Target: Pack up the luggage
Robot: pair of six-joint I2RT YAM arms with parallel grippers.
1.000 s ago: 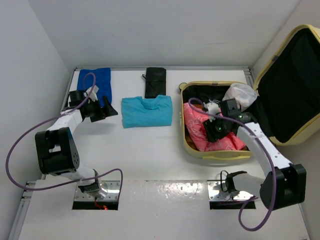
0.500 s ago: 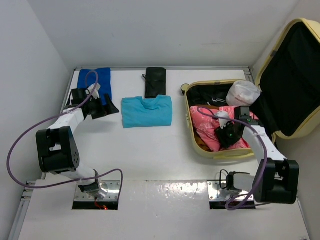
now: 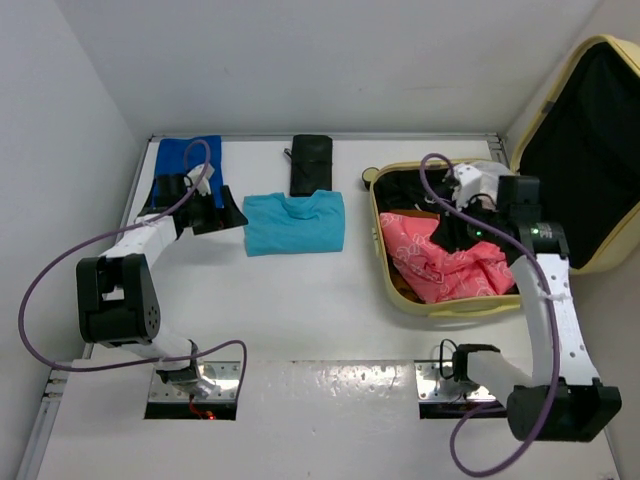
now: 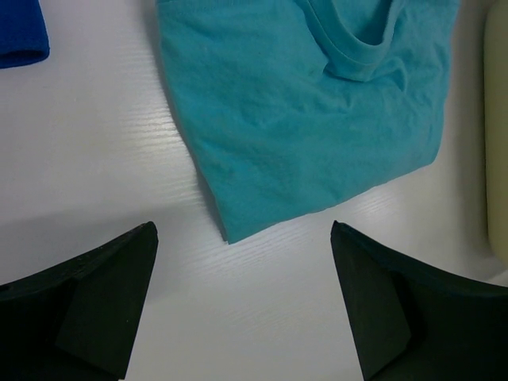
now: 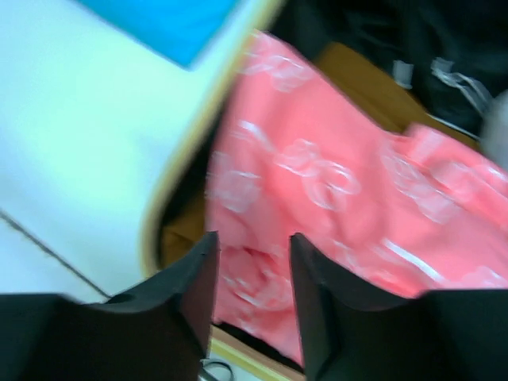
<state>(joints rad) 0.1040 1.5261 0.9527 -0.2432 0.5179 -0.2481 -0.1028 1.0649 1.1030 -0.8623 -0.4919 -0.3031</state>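
Observation:
The teal shirt's edge (image 3: pixel 247 238) is crowded by my left gripper, so my left gripper should move back toward the blue garment to let my empty right gripper take the teal shirt (image 3: pixel 290 215).
The luggage (image 3: pixel 440 308) lies open at the right, its pale yellow lid (image 3: pixel 580 150) standing up. A crumpled pink garment (image 3: pixel 455 265) fills its near half. My right gripper (image 3: pixel 450 230) hangs over that garment, and in the right wrist view (image 5: pixel 252 242) its jaws stand partly open with nothing between them, the pink garment (image 5: pixel 317 182) blurred below. My left gripper (image 3: pixel 225 215) is wide open just above the table, at the left edge of a folded teal shirt (image 3: pixel 295 222). In the left wrist view that gripper (image 4: pixel 244 230) faces the teal shirt's (image 4: pixel 309 119) near corner.
A folded blue garment (image 3: pixel 195 160) lies at the back left, behind the left gripper. A black folded item (image 3: pixel 311 165) sits behind the teal shirt. The luggage rim (image 4: pixel 498 135) shows at the left wrist view's right edge. Walls close in the table's back and sides.
My right gripper rose off the pink garment and moved toward the back of the luggage, leaving the garment spread wider. My left gripper moved a little right, toward the teal shirt.

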